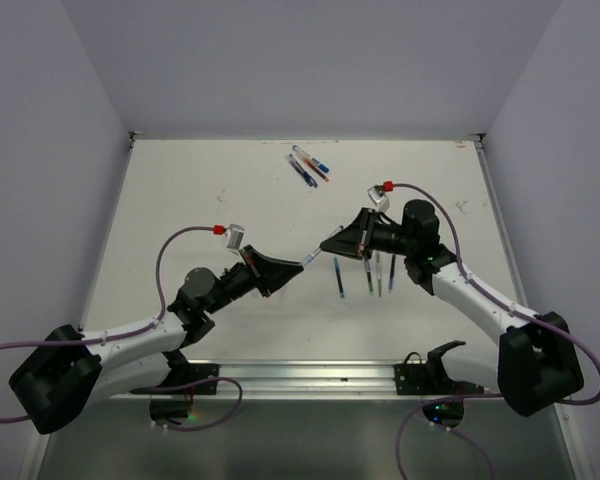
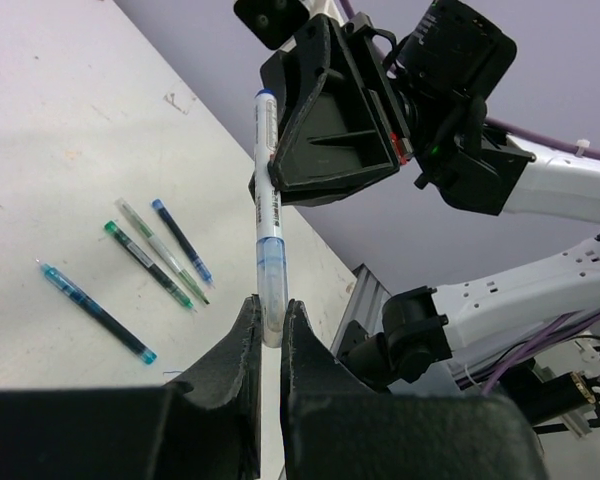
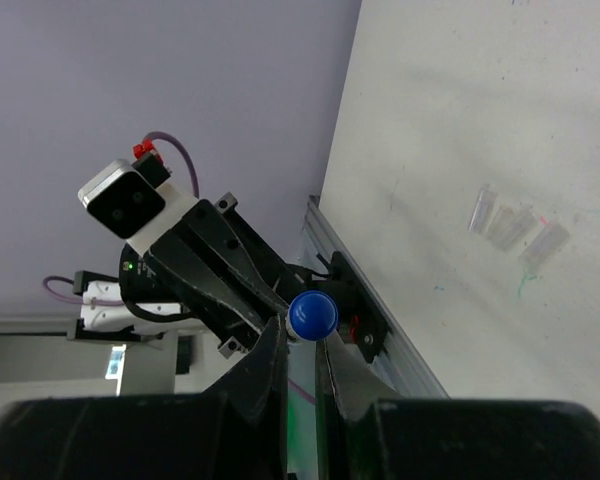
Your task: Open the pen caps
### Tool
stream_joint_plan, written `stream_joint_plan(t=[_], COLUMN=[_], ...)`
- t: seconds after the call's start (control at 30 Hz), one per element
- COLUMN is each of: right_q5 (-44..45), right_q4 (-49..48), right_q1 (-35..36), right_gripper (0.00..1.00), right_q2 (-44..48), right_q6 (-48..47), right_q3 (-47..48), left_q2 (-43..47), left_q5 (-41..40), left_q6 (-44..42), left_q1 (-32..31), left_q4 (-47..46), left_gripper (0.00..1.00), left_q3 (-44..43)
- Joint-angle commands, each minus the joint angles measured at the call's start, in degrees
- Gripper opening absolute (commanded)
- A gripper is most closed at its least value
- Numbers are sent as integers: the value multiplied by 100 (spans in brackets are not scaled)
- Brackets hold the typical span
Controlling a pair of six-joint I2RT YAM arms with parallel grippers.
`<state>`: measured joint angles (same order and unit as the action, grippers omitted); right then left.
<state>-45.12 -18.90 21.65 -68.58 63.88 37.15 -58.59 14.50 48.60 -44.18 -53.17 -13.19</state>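
Next, my left gripper opens and closes farther up by the blue band before pulling the cap off, as it holds just the tip of the clear cap.
One pen with a clear cap hangs in the air between both grippers above the table's middle. My left gripper is shut on the tip of its clear cap. My right gripper is shut on the barrel, where the blue-tipped barrel end pokes out between its fingers. In the left wrist view the right gripper pinches the pen well below that blue tip. The cap sits on the pen. In the top view the left gripper and right gripper face each other closely.
Several pens lie on the table under the right arm, also visible in the left wrist view as pens. More blue and red pens lie at the back. Small clear blurred pieces lie on the table. An aluminium rail runs along the near edge.
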Motion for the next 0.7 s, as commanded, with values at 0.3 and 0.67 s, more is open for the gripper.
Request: stream_joint_plan(t=[0.3,0.67], right_q5=[1436,875], right_q4=[-283,2345], right_q1=[-909,-372], right_gripper=[0,0], right_q2=[-306,160], right_q6=[-857,-2362], right_q3=[767,1295], left_q2=[-90,22], left_q5=[1634,548], left_q6=[-710,-1897], left_q1=[-152,-143], left_q4=[737,2966], left_gripper=[0,74], left_q3=[-200,-1396])
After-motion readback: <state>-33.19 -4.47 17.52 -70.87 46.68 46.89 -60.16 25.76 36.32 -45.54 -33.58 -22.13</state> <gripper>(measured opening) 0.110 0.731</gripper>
